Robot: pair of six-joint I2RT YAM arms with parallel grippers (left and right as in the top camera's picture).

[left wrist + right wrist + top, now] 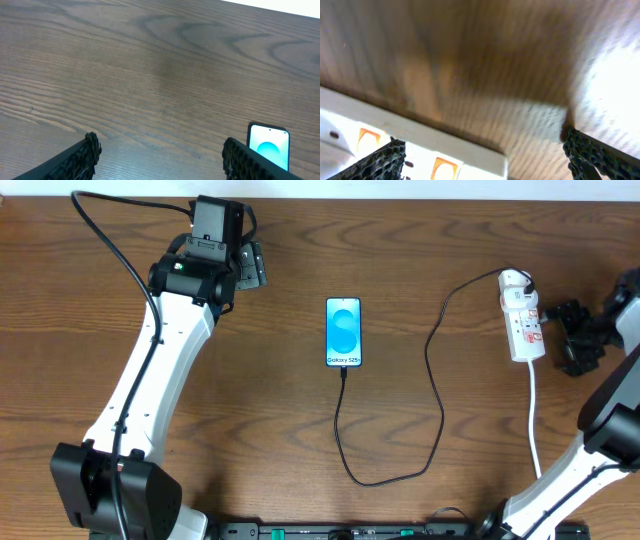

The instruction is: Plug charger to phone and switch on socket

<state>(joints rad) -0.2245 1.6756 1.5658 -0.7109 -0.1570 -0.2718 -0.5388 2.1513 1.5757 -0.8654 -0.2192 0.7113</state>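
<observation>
My right gripper's finger is over the gap (409, 163) between the socket's switches. Next, I move it back toward the charger's plug and press the switch nearer the plug (369, 140).
The phone (343, 332) lies flat mid-table, its screen bright blue; its top edge also shows in the left wrist view (269, 147). The thin black charger cable (437, 395) runs from the phone's lower end in a loop to the top of the socket, with its tip at the phone's bottom edge. The socket (522, 318), a white power strip with red markings, lies at the right; it also shows blurred in the right wrist view (420, 145). My left gripper (250, 268) is open and empty, far left of the phone. My right gripper (570, 340) is open just right of the socket.
The socket's white cord (534, 420) runs down toward the table's front edge. The left arm (150, 380) stretches across the left side. The right arm (610, 410) stands at the right edge. The table is brown wood.
</observation>
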